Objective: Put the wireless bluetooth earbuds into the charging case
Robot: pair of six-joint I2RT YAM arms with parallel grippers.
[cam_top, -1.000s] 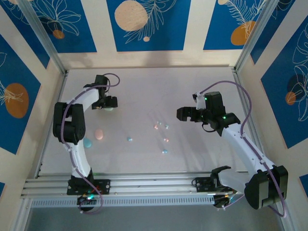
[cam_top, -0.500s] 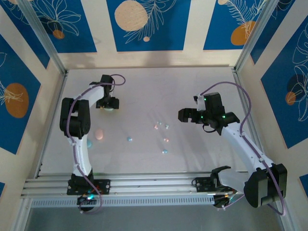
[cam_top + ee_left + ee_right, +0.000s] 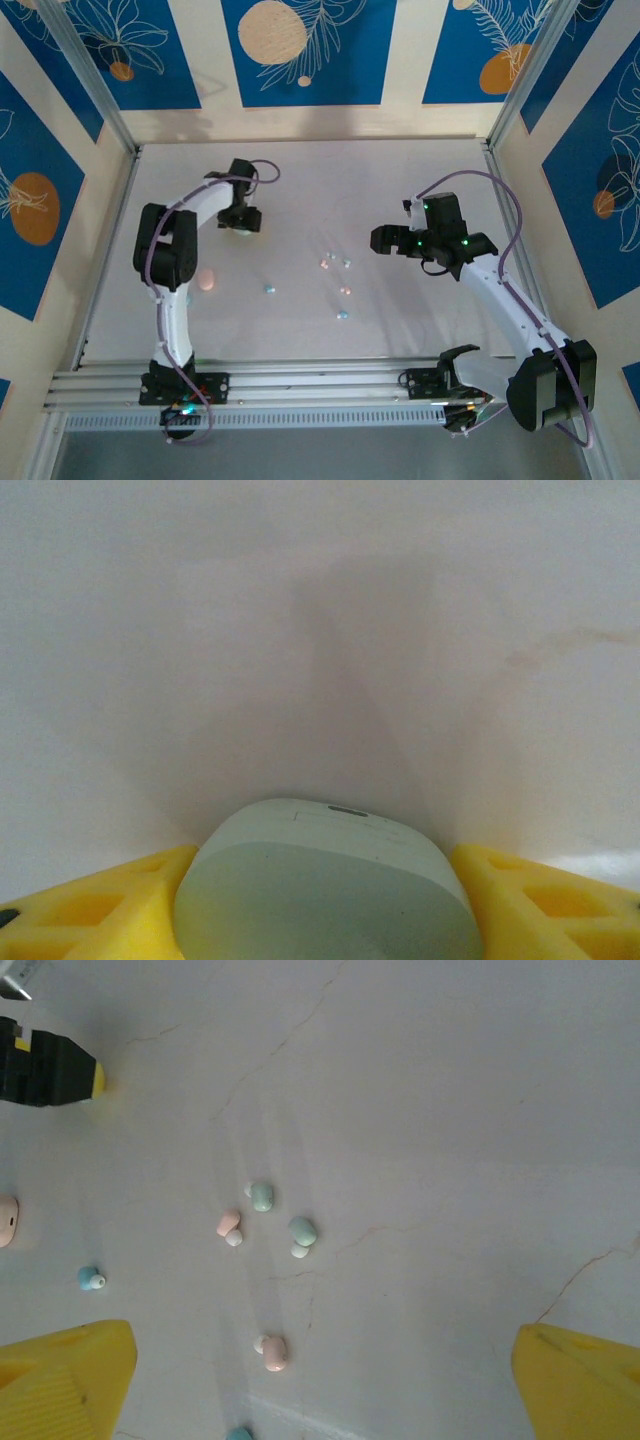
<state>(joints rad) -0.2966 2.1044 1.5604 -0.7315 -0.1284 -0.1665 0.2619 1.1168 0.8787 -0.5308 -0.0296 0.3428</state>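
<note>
The mint green charging case [image 3: 243,232] is far from my right gripper, so my left gripper should put it down near the earbuds where my right gripper can take it.
My left gripper [image 3: 243,218] is at the back left of the table, its yellow fingers [image 3: 90,910] pressed on both sides of a mint green charging case [image 3: 325,880]. Several tiny earbuds lie loose mid-table: two mint ones [image 3: 262,1197] [image 3: 302,1230], two pink ones [image 3: 229,1224] [image 3: 273,1352] and a blue one [image 3: 90,1278]. From above they show as a small cluster [image 3: 335,264]. My right gripper [image 3: 380,238] hovers just right of that cluster. In the right wrist view the right gripper [image 3: 325,1370] stands wide open, with nothing between its fingers.
A pink oval case [image 3: 206,280] lies on the table beside the left arm's lower links. Another blue earbud [image 3: 269,289] sits alone to its right. The white table [image 3: 400,170] is walled at the back and sides by blue patterned panels.
The left gripper has closed in on the mint green case and slid to the right with it. The right gripper has barely moved and stays open.
</note>
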